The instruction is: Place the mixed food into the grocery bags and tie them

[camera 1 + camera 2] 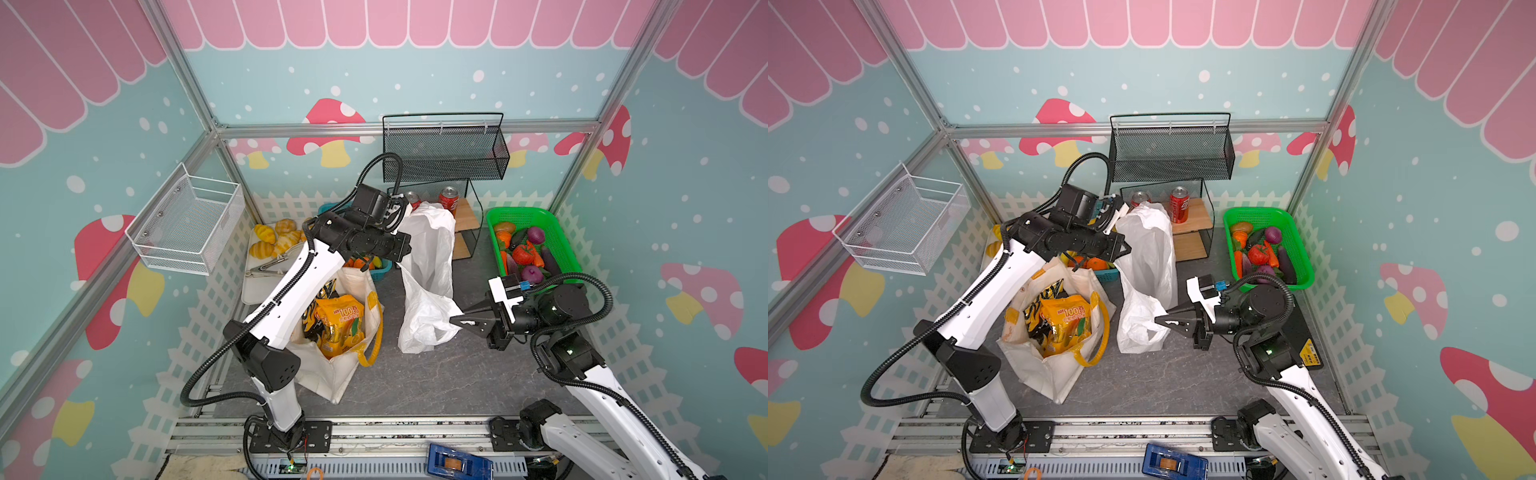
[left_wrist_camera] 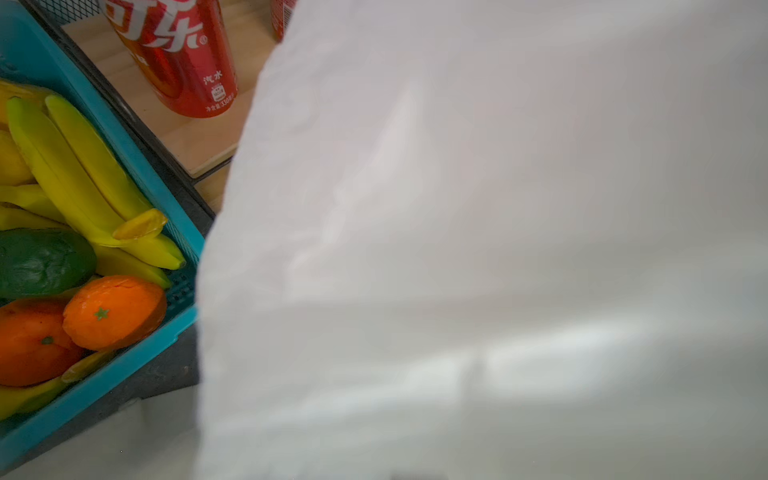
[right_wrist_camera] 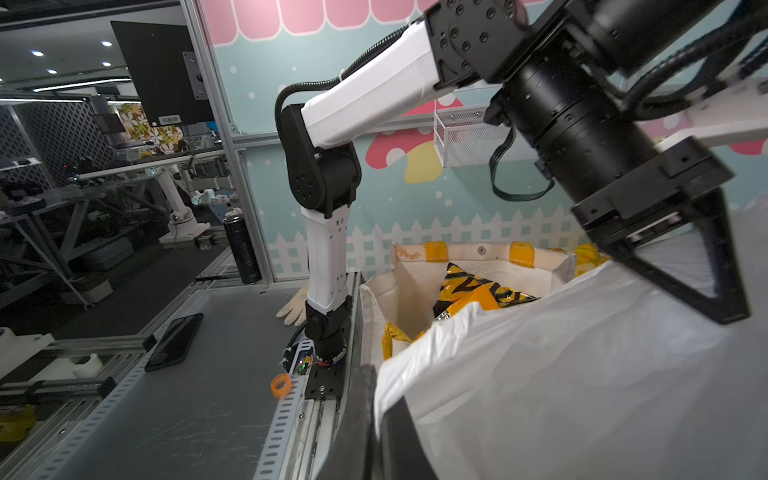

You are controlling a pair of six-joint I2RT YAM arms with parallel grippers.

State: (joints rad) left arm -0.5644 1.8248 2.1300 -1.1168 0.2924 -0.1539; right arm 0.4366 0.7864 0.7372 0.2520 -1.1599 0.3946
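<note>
The white plastic bag's opening [image 1: 432,257] hangs long and narrow, so my left gripper should steady it while my right gripper pulls the opening's near edge [image 1: 444,308] toward the green basket.
The white plastic bag [image 1: 428,266] [image 1: 1146,257] stands stretched between both grippers. My left gripper [image 1: 405,247] [image 1: 1125,249] is shut on its upper far side, and the plastic fills the left wrist view [image 2: 457,249]. My right gripper [image 1: 455,322] [image 1: 1158,321] [image 3: 378,415] is shut on its near lower edge [image 3: 582,374]. To the left of it the canvas tote [image 1: 332,374] [image 1: 1038,365] holds an orange-yellow packet [image 1: 338,328] and a black-and-yellow packet [image 1: 311,320]. Toy tomato [image 1: 523,254], eggplant [image 1: 550,259] and other vegetables lie in the green basket [image 1: 561,245].
A teal crate [image 2: 124,137] of bananas and oranges sits behind the tote. Red cans [image 1: 449,199] stand on a black mesh shelf [image 1: 444,153] at the back. A white wire basket [image 1: 187,220] hangs on the left wall above a tray of breads [image 1: 274,239] and tongs.
</note>
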